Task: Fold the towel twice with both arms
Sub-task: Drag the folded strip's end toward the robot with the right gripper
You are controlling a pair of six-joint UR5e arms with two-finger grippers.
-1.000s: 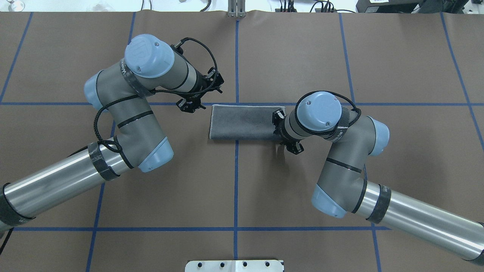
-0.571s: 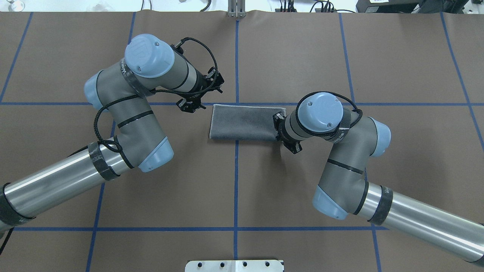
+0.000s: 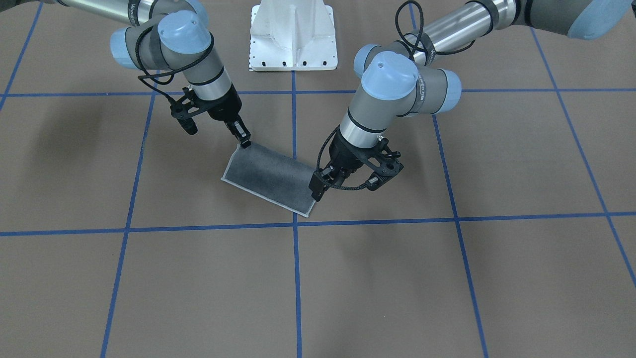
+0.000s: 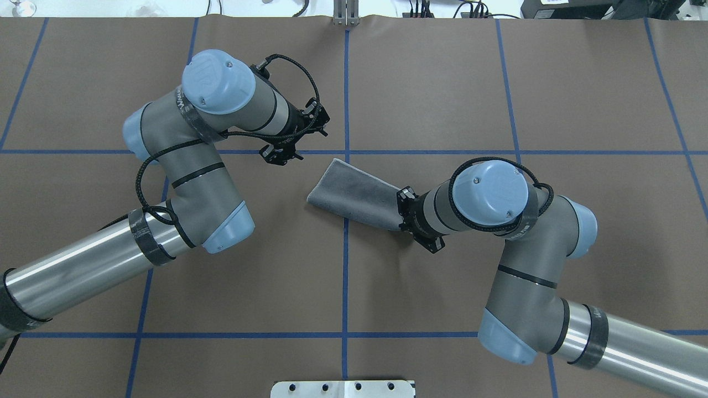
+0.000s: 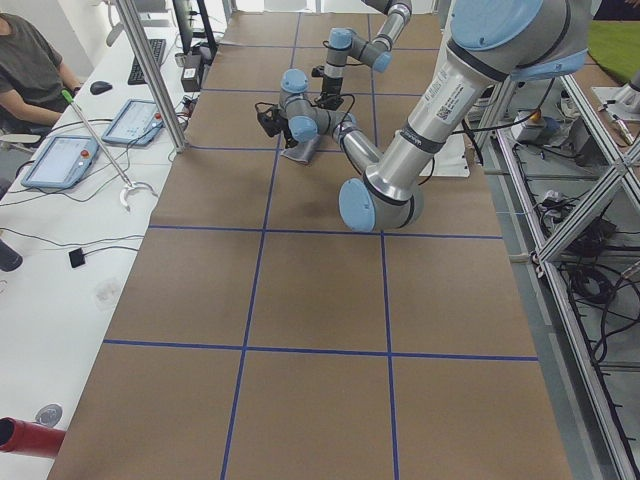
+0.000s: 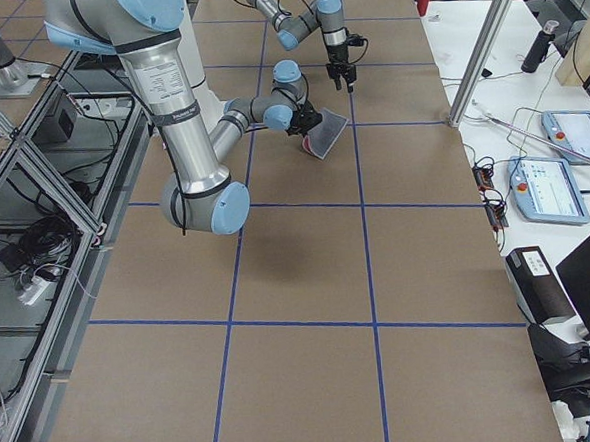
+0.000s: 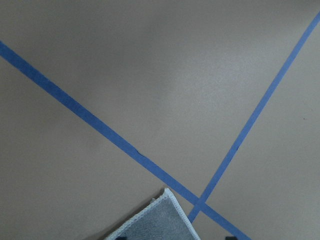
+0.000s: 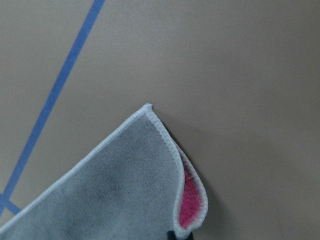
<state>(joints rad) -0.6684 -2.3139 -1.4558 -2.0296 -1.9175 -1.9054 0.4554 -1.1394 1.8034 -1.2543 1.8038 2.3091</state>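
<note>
I expect both layers of the towel to fold over together when I carry one end across, because the pale hem (image 3: 265,199) runs straight along the flat, half-folded towel (image 3: 270,175).
The towel (image 4: 354,192) lies folded in half, dark grey face up, skewed to the blue tape lines; it also shows in the front view (image 3: 271,178). My right gripper (image 3: 244,142) is shut on the towel's corner at its right end, under the wrist in the overhead view (image 4: 402,216). The right wrist view shows the hemmed corner (image 8: 150,112) with pink inside the fold (image 8: 189,197). My left gripper (image 3: 316,191) hangs open just above the table by the towel's left end, apart from it. The left wrist view shows only that end's corner (image 7: 162,220).
The table is brown paper with a blue tape grid (image 4: 346,83). The white pedestal base (image 3: 293,35) stands at the robot's edge. An operator (image 5: 30,60) sits at the side bench with tablets (image 5: 60,160). Aluminium frame posts (image 6: 485,44) stand beside the table.
My right gripper has dragged the towel's right end toward the robot, swinging the towel off the blue line. The left arm has hardly moved.
</note>
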